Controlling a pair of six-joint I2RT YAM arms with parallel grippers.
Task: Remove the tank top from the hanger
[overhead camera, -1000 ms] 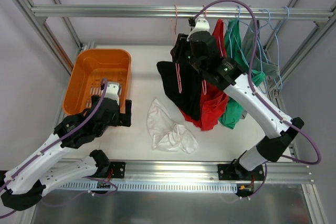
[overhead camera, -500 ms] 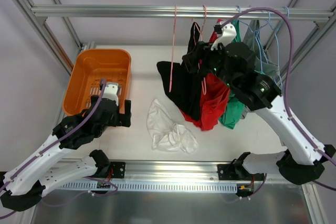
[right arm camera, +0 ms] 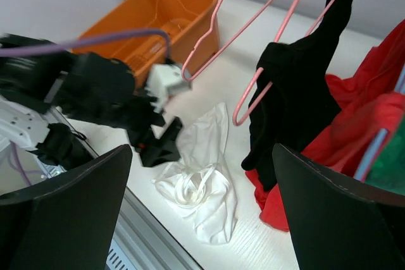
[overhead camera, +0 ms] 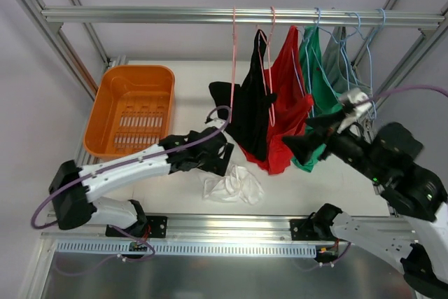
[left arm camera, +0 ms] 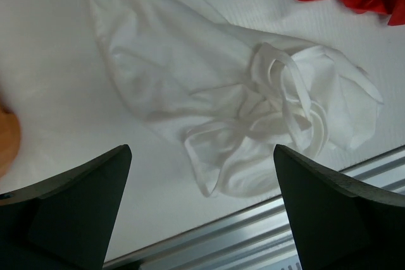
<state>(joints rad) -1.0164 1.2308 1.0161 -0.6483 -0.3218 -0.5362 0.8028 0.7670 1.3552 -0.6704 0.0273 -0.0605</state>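
Note:
My left gripper should first pick up the white tank top [overhead camera: 234, 185] and put it in the orange basket [overhead camera: 136, 111], because the tank top is lying crumpled far away from my right gripper.
A black tank top [overhead camera: 249, 113] hangs crookedly from a pink hanger [overhead camera: 269, 68] on the rail, one side sagging toward the table. The right wrist view shows the same black tank top [right arm camera: 297, 93] draped off the pink hanger [right arm camera: 278, 49]. My right gripper [overhead camera: 302, 134] is open and empty, to the right of the red garment and apart from the clothes. A white tank top [overhead camera: 231, 185] lies crumpled on the table. My left gripper [overhead camera: 220, 160] hovers open just above the white tank top [left arm camera: 253, 105], holding nothing.
An empty pink hanger [overhead camera: 233, 54] hangs left of the black top. Red [overhead camera: 287, 110], green [overhead camera: 315, 82] and grey [overhead camera: 348, 68] garments hang further right on blue hangers. An orange basket [overhead camera: 112, 103] stands at the back left. The table's metal front rail [left arm camera: 304, 219] runs close to the white top.
My right gripper opened, let go at the hangers and drew back to the right and nearer. My left arm swung from beside the basket over to the white tank top.

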